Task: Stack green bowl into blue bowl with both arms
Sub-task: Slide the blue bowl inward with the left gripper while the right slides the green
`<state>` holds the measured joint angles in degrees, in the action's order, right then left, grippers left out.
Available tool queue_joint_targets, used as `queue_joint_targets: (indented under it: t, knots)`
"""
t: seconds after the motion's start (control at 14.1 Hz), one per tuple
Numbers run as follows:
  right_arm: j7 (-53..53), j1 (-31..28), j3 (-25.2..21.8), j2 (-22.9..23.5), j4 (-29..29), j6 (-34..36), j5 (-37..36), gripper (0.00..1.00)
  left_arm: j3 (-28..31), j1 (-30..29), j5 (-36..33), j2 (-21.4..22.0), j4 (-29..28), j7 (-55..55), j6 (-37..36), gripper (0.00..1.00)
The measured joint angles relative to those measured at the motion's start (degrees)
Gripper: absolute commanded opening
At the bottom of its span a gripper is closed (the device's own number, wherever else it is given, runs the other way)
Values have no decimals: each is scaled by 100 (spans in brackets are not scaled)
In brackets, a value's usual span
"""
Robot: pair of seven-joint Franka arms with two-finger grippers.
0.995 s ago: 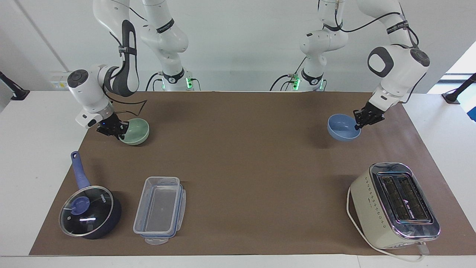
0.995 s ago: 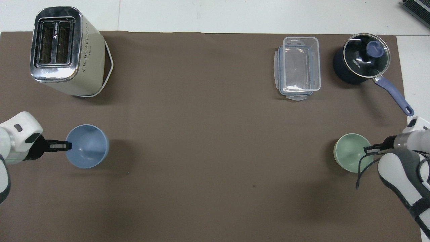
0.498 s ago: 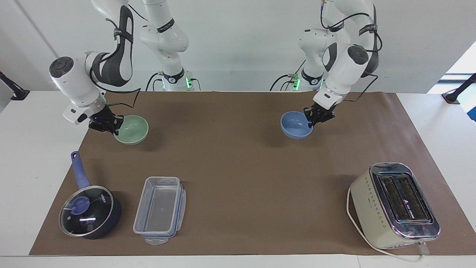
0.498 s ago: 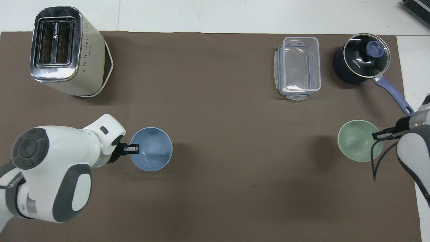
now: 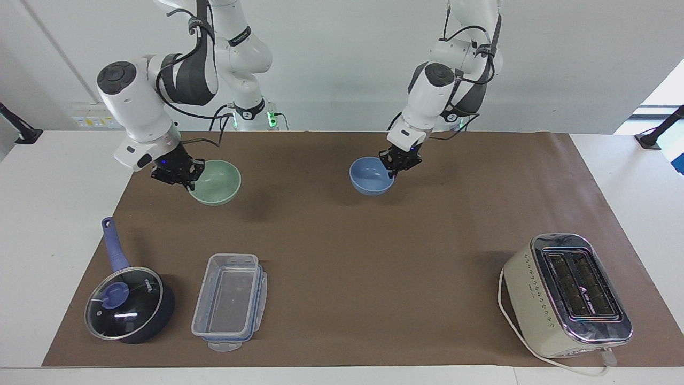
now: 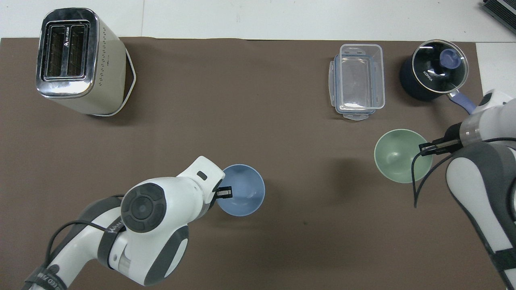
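The robot's left gripper has hold of the blue bowl's rim over the mat, so it should set the blue bowl down and move out of the way before the green bowl goes in.
The pale green bowl hangs tilted above the brown mat toward the right arm's end of the table. My right gripper is shut on its rim. It also shows in the overhead view, with the right gripper on its edge. The periwinkle-blue bowl is near the table's middle, just above the mat. My left gripper is shut on its rim. In the overhead view the blue bowl sits beside the left gripper. The bowls are well apart.
A cream toaster stands farther from the robots at the left arm's end. A clear plastic container and a dark blue lidded saucepan stand farther out than the green bowl, at the right arm's end.
My left arm has carried the blue bowl from its end of the table toward the middle. My right arm has lifted the green bowl and moved it a little toward the middle.
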<state>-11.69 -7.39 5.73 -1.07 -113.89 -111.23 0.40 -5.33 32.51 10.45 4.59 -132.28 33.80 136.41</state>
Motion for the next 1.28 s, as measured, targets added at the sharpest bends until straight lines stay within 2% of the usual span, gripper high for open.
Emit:
queue_joint_targets:
  t: [0.14, 0.36, 0.64, 0.78, 0.85, 0.92, 1.07, 1.14, 1.21, 1.28]
  knots:
    - [497, 384, 13, -6, -1, 6, 17, 0, -3, 300, -105, -247, 52, 440, 293, 0]
    - [1193, 1013, 37, -26, -13, 22, 85, 0, 18, 378, -121, -574, 111, 531, 430, 0]
    - [1361, 1300, 43, -127, -147, 72, 362, 0, 101, 373, -125, -679, 150, 531, 446, 2]
    - [1507, 1443, 45, -147, -184, 71, 391, 0, 101, 373, -126, -679, 149, 532, 446, 22]
    - [1568, 1519, 46, -147, -187, 71, 391, 0, 100, 373, -126, -679, 150, 533, 446, 29]
    - [1600, 1568, 47, -147, -189, 71, 391, 0, 101, 373, -126, -679, 150, 534, 446, 30]
    - [1604, 1587, 45, -147, -193, 71, 391, 0, 103, 373, -126, -679, 151, 535, 446, 53]
    - [1604, 1587, 40, -147, -194, 70, 391, 0, 106, 372, -126, -679, 153, 535, 446, 60]
    - [1604, 1587, 37, -147, -194, 69, 392, 0, 111, 369, -126, -679, 158, 535, 444, 65]
    - [1608, 1599, 37, -147, -197, 69, 399, 0, 124, 355, -126, -675, 174, 535, 427, 63]
